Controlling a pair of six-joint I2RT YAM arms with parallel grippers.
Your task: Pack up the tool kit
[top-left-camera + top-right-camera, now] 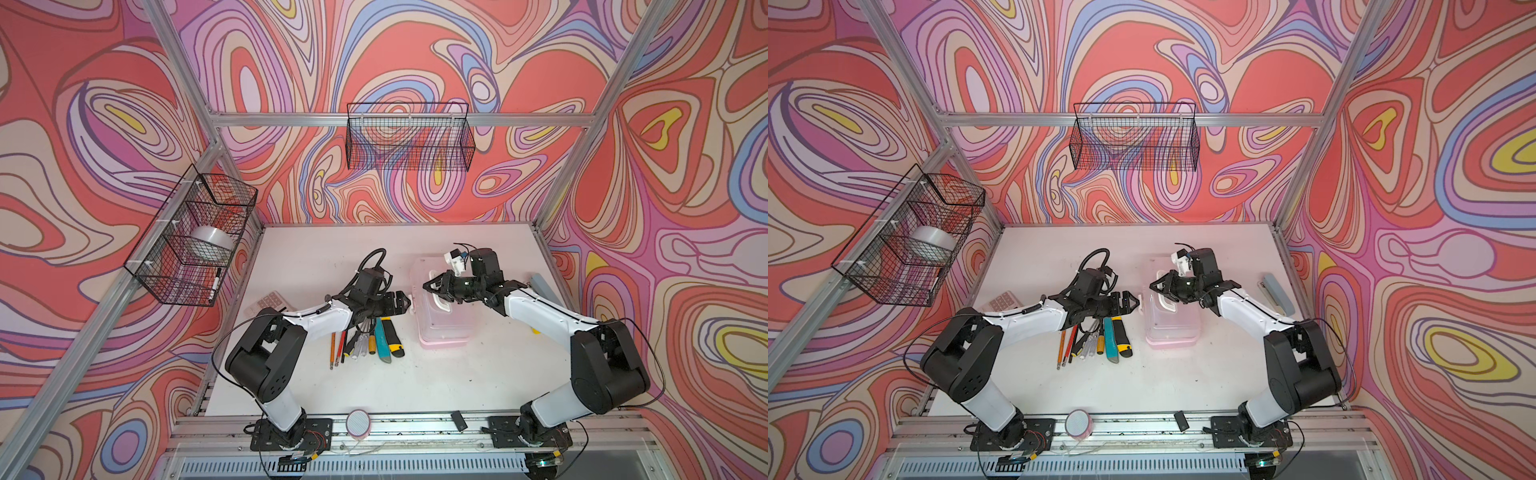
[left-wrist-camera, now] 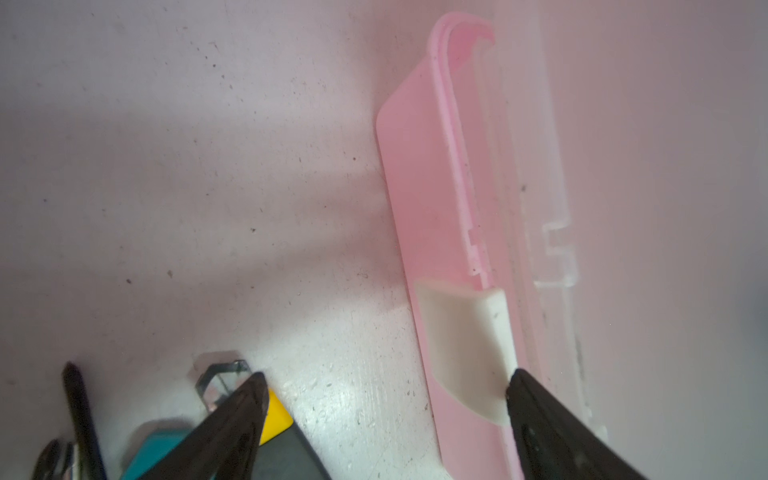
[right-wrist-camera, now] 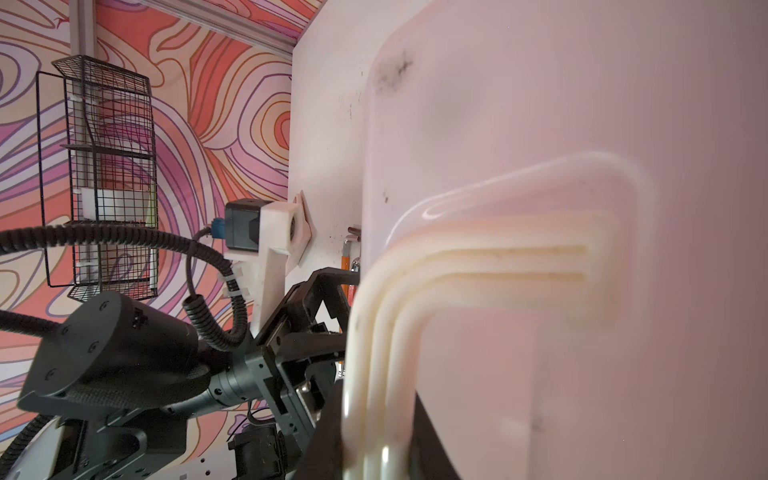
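My left gripper should leave the white latch and move under the lid (image 2: 512, 209) to swing it open, because the lid's notched edge (image 2: 557, 257) is clear of the latch.
The tool kit (image 1: 446, 332), a pale pink case with a translucent lid, stands right of the table's middle in both top views (image 1: 1173, 328). My right gripper (image 1: 432, 287) is shut on its white C-shaped handle (image 3: 478, 266), which runs between the dark fingers (image 3: 324, 436). At the case's left side my left gripper (image 1: 405, 301) is open. In the left wrist view one fingertip (image 2: 519, 378) touches the white latch (image 2: 461, 340) on the pink base (image 2: 419, 208). Loose tools (image 1: 361, 340) lie under the left arm, among them a teal tool (image 1: 382, 345) and a black-yellow utility knife (image 1: 394, 338).
A calculator (image 1: 270, 300) lies left of the left arm, and a grey-blue bar (image 1: 540, 284) by the right wall. Wire baskets hang on the left wall (image 1: 191, 237) and back wall (image 1: 409, 137). A pink round object (image 1: 358, 423) and a small black block (image 1: 458, 419) sit on the front rail.
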